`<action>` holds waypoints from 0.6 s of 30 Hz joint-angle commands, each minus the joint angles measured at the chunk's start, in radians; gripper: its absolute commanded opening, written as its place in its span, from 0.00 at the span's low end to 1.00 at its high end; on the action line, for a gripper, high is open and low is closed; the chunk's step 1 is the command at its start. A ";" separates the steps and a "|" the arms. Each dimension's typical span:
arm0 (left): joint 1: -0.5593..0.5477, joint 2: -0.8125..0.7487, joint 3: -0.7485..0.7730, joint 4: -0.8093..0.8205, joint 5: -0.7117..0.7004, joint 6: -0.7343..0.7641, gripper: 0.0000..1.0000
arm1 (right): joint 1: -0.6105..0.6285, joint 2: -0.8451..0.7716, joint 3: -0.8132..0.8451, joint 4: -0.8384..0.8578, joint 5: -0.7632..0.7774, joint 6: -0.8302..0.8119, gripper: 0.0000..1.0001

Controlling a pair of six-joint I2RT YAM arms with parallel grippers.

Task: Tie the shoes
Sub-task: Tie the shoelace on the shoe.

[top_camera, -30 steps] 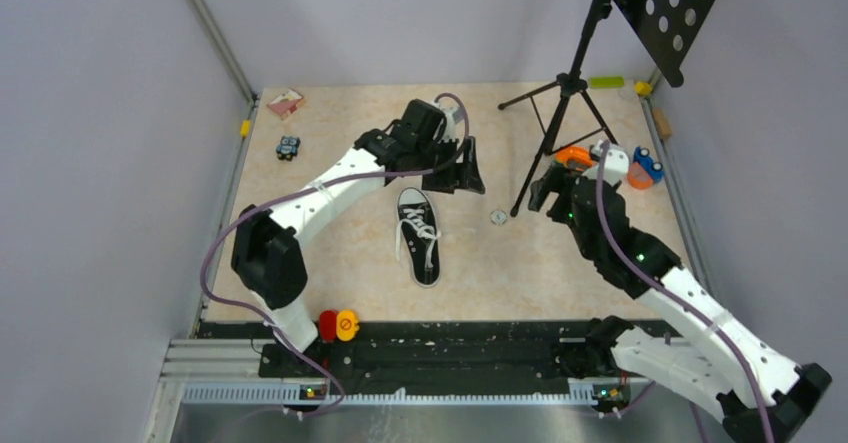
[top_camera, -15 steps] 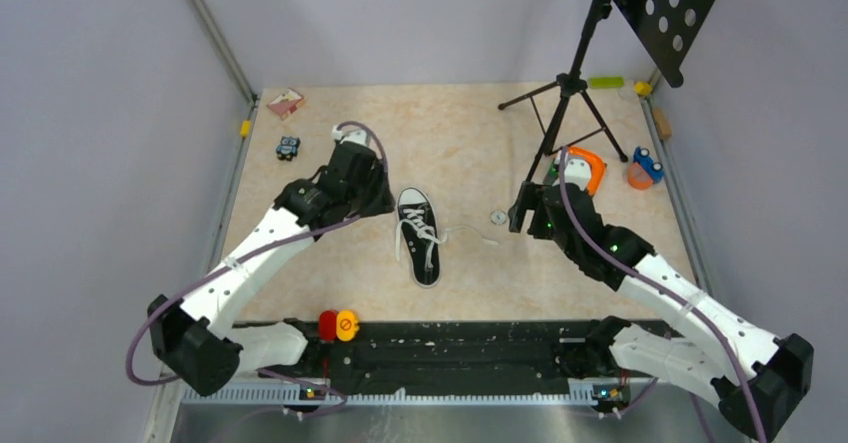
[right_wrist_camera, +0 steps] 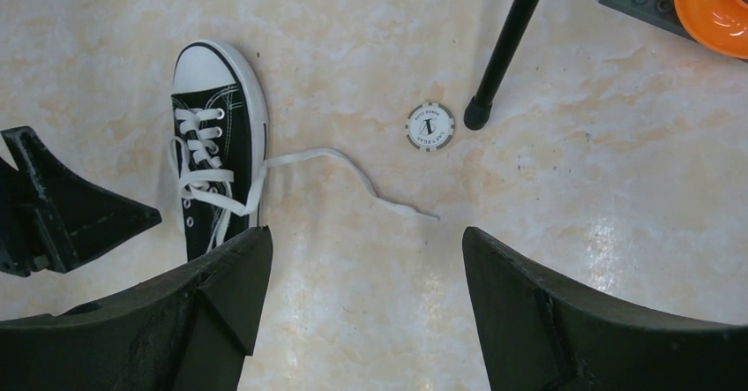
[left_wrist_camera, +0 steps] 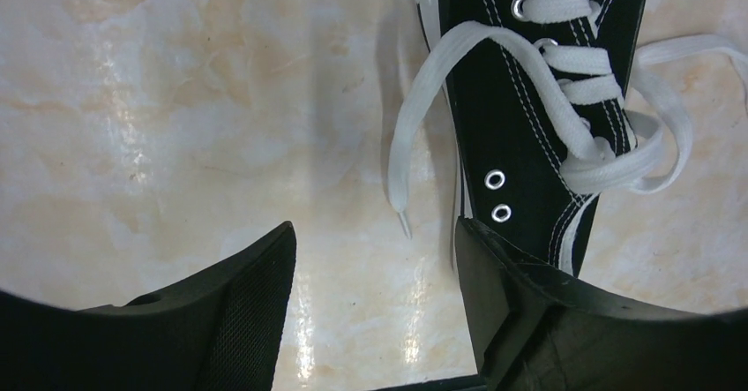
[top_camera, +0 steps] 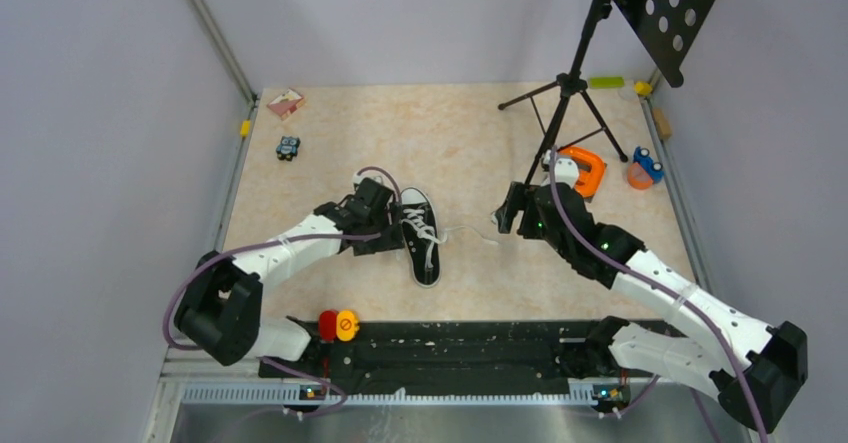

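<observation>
The laces are loosely crossed on the black sneaker (top_camera: 428, 232). My right gripper should go down, take the trailing lace (top_camera: 487, 238) near its end and pull the opposite way from my left gripper.
The black sneaker (top_camera: 420, 235) lies on the table with its white toe cap pointing away from the arms and its white laces untied. One lace (right_wrist_camera: 353, 166) trails right across the table to its tip (top_camera: 490, 239). The other lace end (left_wrist_camera: 401, 214) lies beside the shoe's left side (left_wrist_camera: 547, 100). My left gripper (top_camera: 388, 233) is open and empty, low at the shoe's left side; in the left wrist view it (left_wrist_camera: 375, 232) straddles bare table just short of that lace tip. My right gripper (top_camera: 505, 213) is open and empty above the right lace's end (right_wrist_camera: 432, 216).
A poker chip (right_wrist_camera: 430, 126) lies by a foot of the black tripod stand (top_camera: 565, 93). An orange ring on a grey plate (top_camera: 582, 171) and a blue-orange toy (top_camera: 645, 168) sit at right. A toy car (top_camera: 288, 147) and a pink box (top_camera: 286, 102) sit at back left.
My left arm swung from behind the shoe down to its left side. My right arm moved left and nearer, toward the lace. One lace now trails out to the right of the shoe.
</observation>
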 commanded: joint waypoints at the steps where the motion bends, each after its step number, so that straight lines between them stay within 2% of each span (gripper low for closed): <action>1: 0.002 0.060 0.027 0.090 -0.008 0.026 0.70 | 0.015 -0.040 -0.009 0.025 0.017 0.022 0.80; 5: 0.001 0.142 0.053 0.092 -0.016 0.035 0.68 | 0.016 -0.051 -0.009 0.014 0.022 0.026 0.80; 9: 0.002 0.199 0.081 0.073 -0.048 0.033 0.61 | 0.016 -0.060 -0.007 0.009 0.027 0.026 0.80; 18: 0.001 0.270 0.101 0.018 -0.118 0.032 0.53 | 0.019 -0.128 -0.022 -0.007 0.048 0.048 0.80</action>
